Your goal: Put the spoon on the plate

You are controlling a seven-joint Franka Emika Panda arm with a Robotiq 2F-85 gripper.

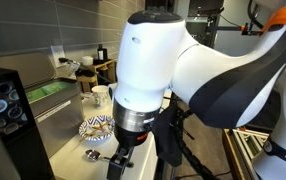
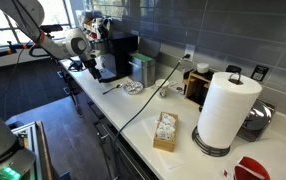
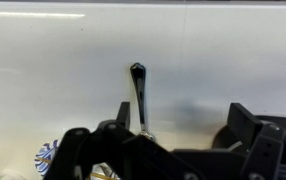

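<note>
Next, my open gripper moves forward and centres over the spoon's neck (image 3: 144, 125) before it goes all the way down, because the spoon's dark handle (image 3: 139, 88) is off the middle of the gripper.
The spoon (image 3: 138, 92) lies on the white counter, its dark thin handle pointing away from the camera in the wrist view. Its silver head shows in an exterior view (image 1: 91, 155). The blue-and-white plate (image 1: 96, 126) sits just beyond the spoon, and its rim shows at the lower left of the wrist view (image 3: 48, 155). It also appears in the far exterior view (image 2: 132, 87). My gripper (image 3: 183, 128) is open, well above the counter. The spoon handle is below it, toward its left finger. In an exterior view the gripper (image 1: 123, 156) hangs above the spoon.
A white mug (image 1: 101, 96) stands behind the plate. A black coffee machine (image 2: 118, 55) is at the counter's far end. A paper towel roll (image 2: 226, 110), a small wooden box (image 2: 165, 131) of packets and a cable lie along the counter. A black box (image 1: 3, 100) stands at the left.
</note>
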